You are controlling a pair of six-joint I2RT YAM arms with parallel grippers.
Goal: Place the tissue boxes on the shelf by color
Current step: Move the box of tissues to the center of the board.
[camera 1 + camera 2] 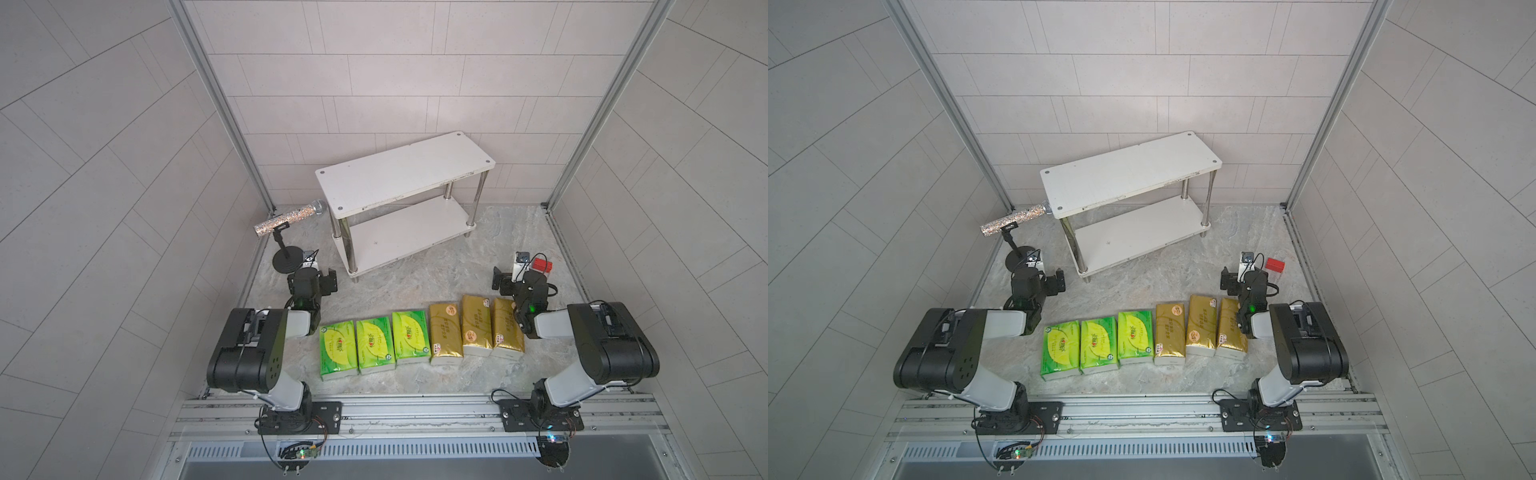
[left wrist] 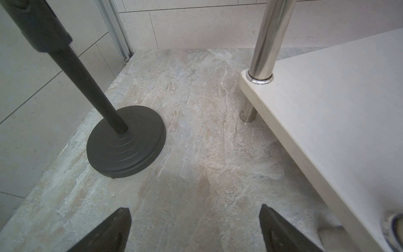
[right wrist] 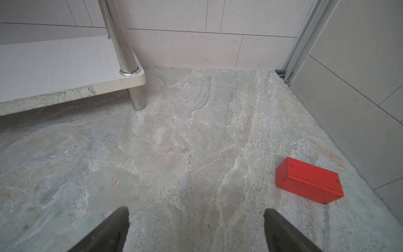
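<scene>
The robot's right gripper is pointing past the gold tissue boxes toward the back wall (image 3: 184, 50), so it should rise, tilt down and grab the end gold box (image 1: 507, 327) from above.
Six tissue boxes lie in a row on the stone floor in both top views. Three are green (image 1: 375, 345) (image 1: 1098, 345) and three are gold (image 1: 477, 325) (image 1: 1201, 325). The shelf (image 1: 405, 172) (image 1: 1129, 174) stands behind them with both white boards bare; its lower board shows in the wrist views (image 2: 338, 109) (image 3: 61, 63). My left gripper (image 1: 311, 276) (image 2: 194, 210) hovers open near the shelf's left front leg, holding nothing. My right gripper (image 1: 519, 274) (image 3: 196, 209) hovers open behind the gold boxes, also holding nothing. The right arm covers part of the rightmost gold box.
A glittery microphone (image 1: 286, 220) sits on a black stand (image 2: 126, 141) just left of the shelf, close to my left gripper. A small red block (image 3: 308, 181) (image 1: 544, 264) lies by the right wall. Tiled walls enclose the floor on three sides.
</scene>
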